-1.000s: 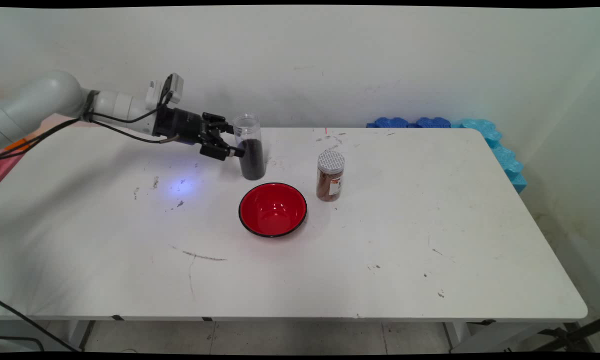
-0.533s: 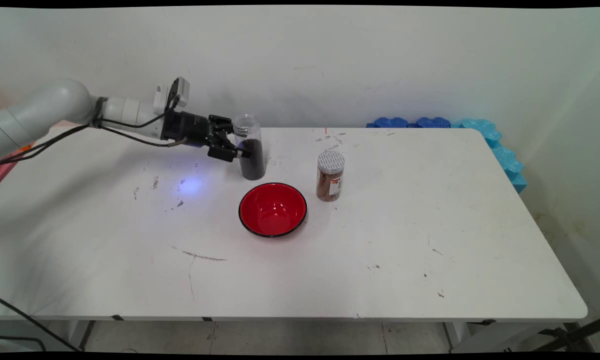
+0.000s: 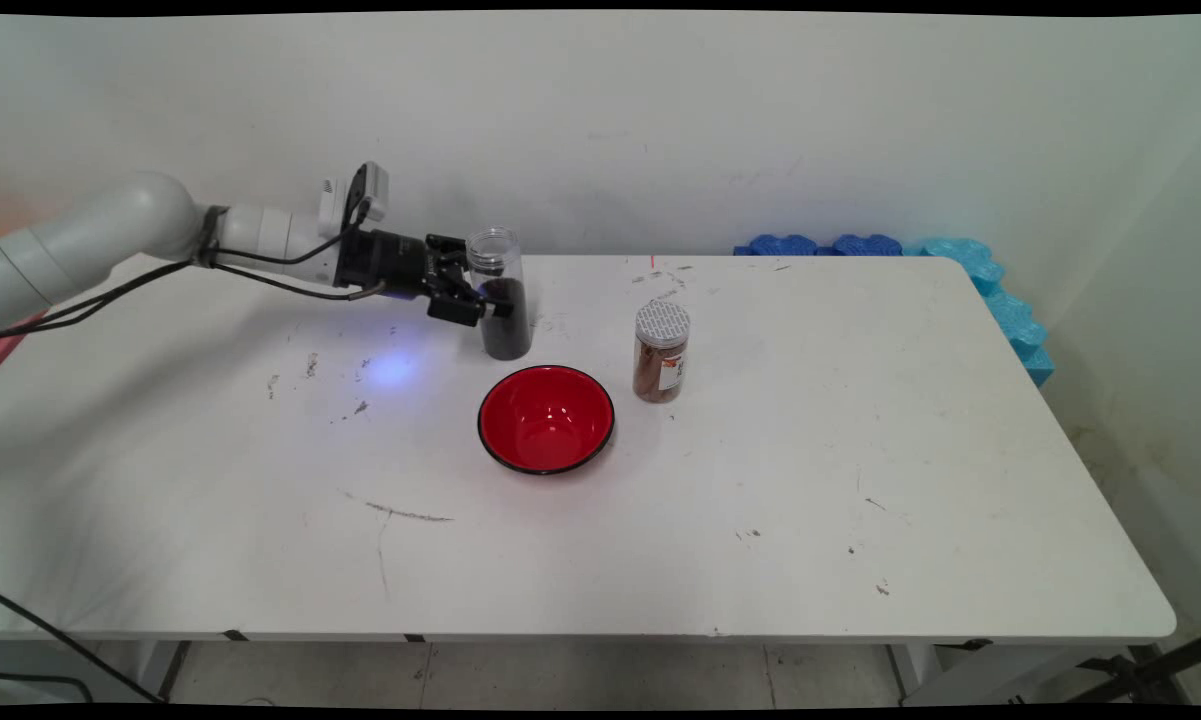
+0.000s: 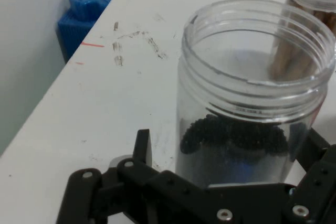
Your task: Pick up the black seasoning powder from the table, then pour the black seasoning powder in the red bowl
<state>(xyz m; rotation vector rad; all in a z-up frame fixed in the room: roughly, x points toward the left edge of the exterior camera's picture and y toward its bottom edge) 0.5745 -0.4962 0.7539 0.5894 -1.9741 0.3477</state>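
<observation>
The dark beads [image 3: 507,322] are far below the jar's open rim [image 3: 493,239]. The beads will pour out when I tip the jar steeply with its opening down.
A clear, lidless jar [image 3: 498,262] [image 4: 252,77] stands upright at the table's back middle, about half full of small dark beads. My gripper [image 3: 494,300] [image 4: 228,145] reaches in level from the left, open, with one finger on either side of the jar's lower half. In the hand view the left finger [image 4: 142,145] stands a little apart from the jar wall, while the right finger [image 4: 315,148] lies close against it. A red bowl [image 3: 546,418] with a black rim sits empty just in front of the jar.
A small jar of brown sticks [image 3: 661,352] [image 4: 314,3] with a white lid stands right of the clear jar and the bowl. Blue foam blocks [image 3: 960,265] [image 4: 89,9] line the table's far right corner. The wall is close behind the jar.
My gripper has slid to the right toward the clear jar, and its fingers now reach along both sides of it. The jar, bowl and jar of brown sticks have not moved.
</observation>
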